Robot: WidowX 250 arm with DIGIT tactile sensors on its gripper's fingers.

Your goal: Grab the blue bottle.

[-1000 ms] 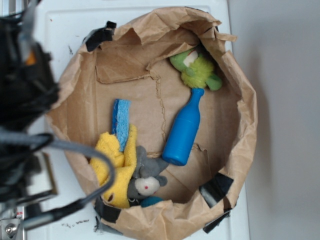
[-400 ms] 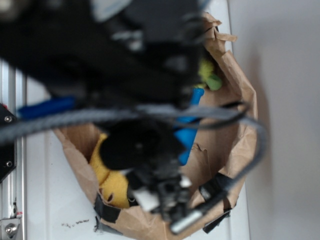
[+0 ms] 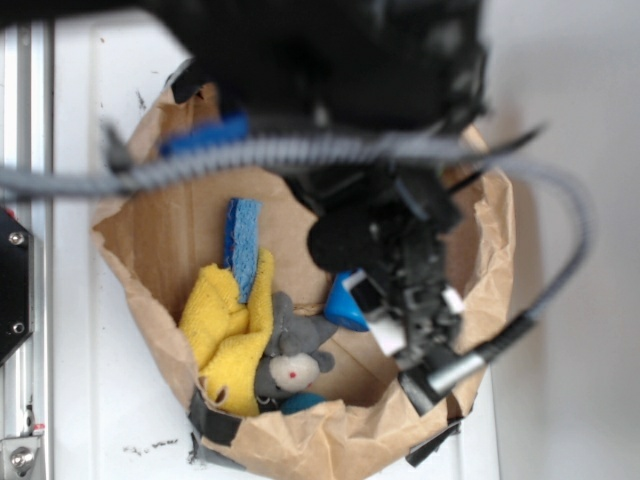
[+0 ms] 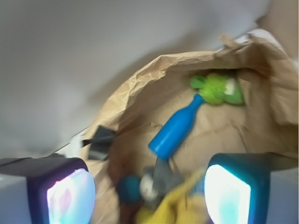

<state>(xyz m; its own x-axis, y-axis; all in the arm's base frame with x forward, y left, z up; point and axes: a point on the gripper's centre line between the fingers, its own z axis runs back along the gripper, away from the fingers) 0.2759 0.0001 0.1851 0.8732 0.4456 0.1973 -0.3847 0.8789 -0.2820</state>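
The blue bottle [image 4: 181,125] lies at a slant beyond my gripper's fingers, so I need to turn my gripper to line up with the bottle and lower the fingers around the bottle's body [image 4: 170,137].
The blue bottle [image 4: 175,130] lies on its side on the floor of a crumpled brown paper bag [image 4: 140,93], its neck pointing at a green plush toy [image 4: 217,88]. In the exterior view only its round base [image 3: 345,300] shows, because my black arm [image 3: 400,270] hangs over the rest. My gripper [image 4: 149,198] is open above the bag and holds nothing. The bottle's base lies beyond the gap between the two pads [image 4: 70,196], apart from them.
A grey mouse toy [image 3: 290,365] lies beside a yellow cloth [image 3: 225,330], next to a light-blue sponge strip [image 3: 242,245] and a small teal round object [image 3: 300,403]. The bag's raised paper walls [image 3: 140,270] ring everything. A metal rail [image 3: 25,200] runs along the left.
My arm has swung from the left edge across the bag to its right half. It now covers the bottle's neck and the green toy. Nothing in the bag has moved.
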